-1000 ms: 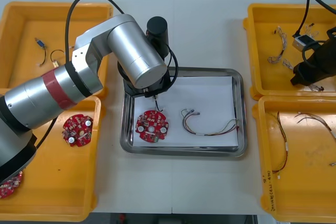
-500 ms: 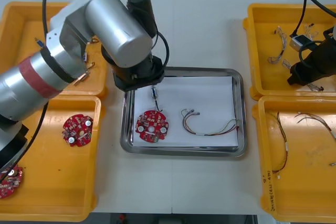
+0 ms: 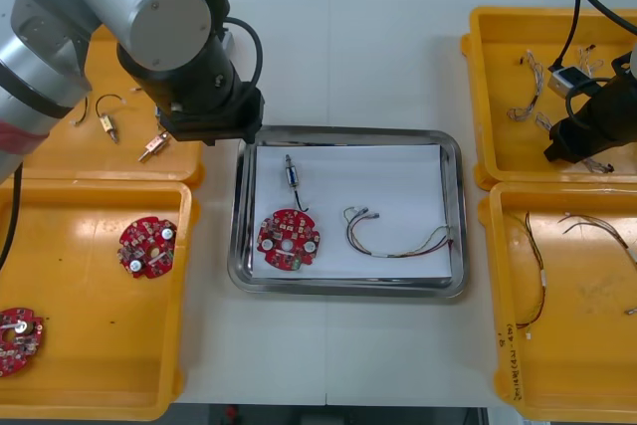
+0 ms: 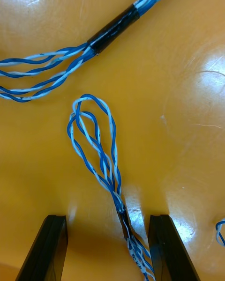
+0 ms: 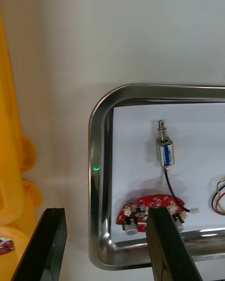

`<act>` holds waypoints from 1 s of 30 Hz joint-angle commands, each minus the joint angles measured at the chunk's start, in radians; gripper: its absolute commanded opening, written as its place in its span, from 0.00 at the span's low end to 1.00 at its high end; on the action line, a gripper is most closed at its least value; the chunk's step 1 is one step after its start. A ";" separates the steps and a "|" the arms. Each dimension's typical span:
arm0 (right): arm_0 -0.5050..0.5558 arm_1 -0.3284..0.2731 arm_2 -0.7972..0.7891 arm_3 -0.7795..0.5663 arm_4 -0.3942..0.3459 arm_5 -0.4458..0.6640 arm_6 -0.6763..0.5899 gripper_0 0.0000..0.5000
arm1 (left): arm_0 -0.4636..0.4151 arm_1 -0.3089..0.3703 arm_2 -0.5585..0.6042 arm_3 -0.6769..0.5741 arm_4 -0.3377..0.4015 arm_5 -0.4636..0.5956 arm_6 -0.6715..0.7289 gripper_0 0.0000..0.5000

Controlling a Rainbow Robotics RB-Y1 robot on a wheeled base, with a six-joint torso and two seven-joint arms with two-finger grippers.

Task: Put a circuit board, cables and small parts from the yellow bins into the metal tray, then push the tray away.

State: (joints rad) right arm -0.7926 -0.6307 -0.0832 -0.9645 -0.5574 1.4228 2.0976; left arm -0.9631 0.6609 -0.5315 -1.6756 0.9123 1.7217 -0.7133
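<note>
The blue and white cable (image 4: 102, 156) will stay bundled and its loops will keep their shape when the robot lifts it, because a black band (image 4: 123, 220) holds the twisted loops tight.
The metal tray (image 3: 348, 133), white inside, holds a red circuit board (image 3: 289, 239), a red and yellow cable (image 3: 398, 237) and a small metal part (image 3: 291, 172) with a black lead. My left arm's wrist (image 3: 209, 111) hangs over the tray's far left corner. In the left wrist view the left gripper (image 5: 105, 243) is open and holds nothing, above the tray rim (image 5: 96, 168), with the small metal part (image 5: 165, 151) and the board (image 5: 150, 213) beyond it. My right gripper (image 4: 108, 248) is open low in the far right bin (image 3: 498, 77), its fingers on either side of a blue and white twisted cable (image 4: 101, 154).
The near left bin (image 3: 90, 365) holds two circuit boards (image 3: 147, 246) (image 3: 18, 333). Small metal parts (image 3: 152, 149) lie in the far left bin (image 3: 50, 37). Thin cables lie in the near right bin (image 3: 577, 345). A second blue and white bundle (image 4: 70, 63) lies beyond the right fingers.
My left arm has drawn back up and to the left from the tray, leaving the small metal part lying inside it. The right arm has barely shifted.
</note>
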 commanded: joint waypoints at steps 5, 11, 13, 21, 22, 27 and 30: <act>0.018 0.013 -0.015 -0.010 0.007 -0.007 0.030 0.25 | 0.000 0.097 0.134 -0.033 0.122 0.062 -0.141 1.00; 0.018 0.011 -0.015 -0.010 0.005 -0.004 0.032 0.00 | 0.001 0.111 0.194 -0.033 0.145 0.133 -0.245 1.00; 0.018 0.011 -0.015 -0.011 0.002 -0.004 0.032 0.00 | 0.001 0.112 0.196 -0.032 0.138 0.134 -0.265 1.00; 0.006 -0.009 -0.024 -0.014 -0.038 0.018 0.035 0.00 | 0.001 0.125 0.212 0.024 0.132 0.125 -0.394 1.00; -0.002 -0.014 -0.024 -0.016 -0.036 0.028 0.038 0.00 | 0.001 0.128 0.222 0.039 0.135 0.125 -0.420 1.00; -0.023 -0.032 -0.024 -0.046 -0.038 0.067 0.041 0.00 | 0.000 0.151 0.240 0.080 0.143 0.122 -0.506 1.00; -0.031 -0.041 -0.029 -0.068 -0.041 0.087 0.036 0.00 | 0.001 0.163 0.240 0.106 0.151 0.121 -0.563 1.00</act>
State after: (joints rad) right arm -0.7924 -0.6319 -0.0889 -0.9822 -0.5866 1.4889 2.0976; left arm -0.9620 0.7661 -0.3204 -1.5843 1.0469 1.8457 -1.1210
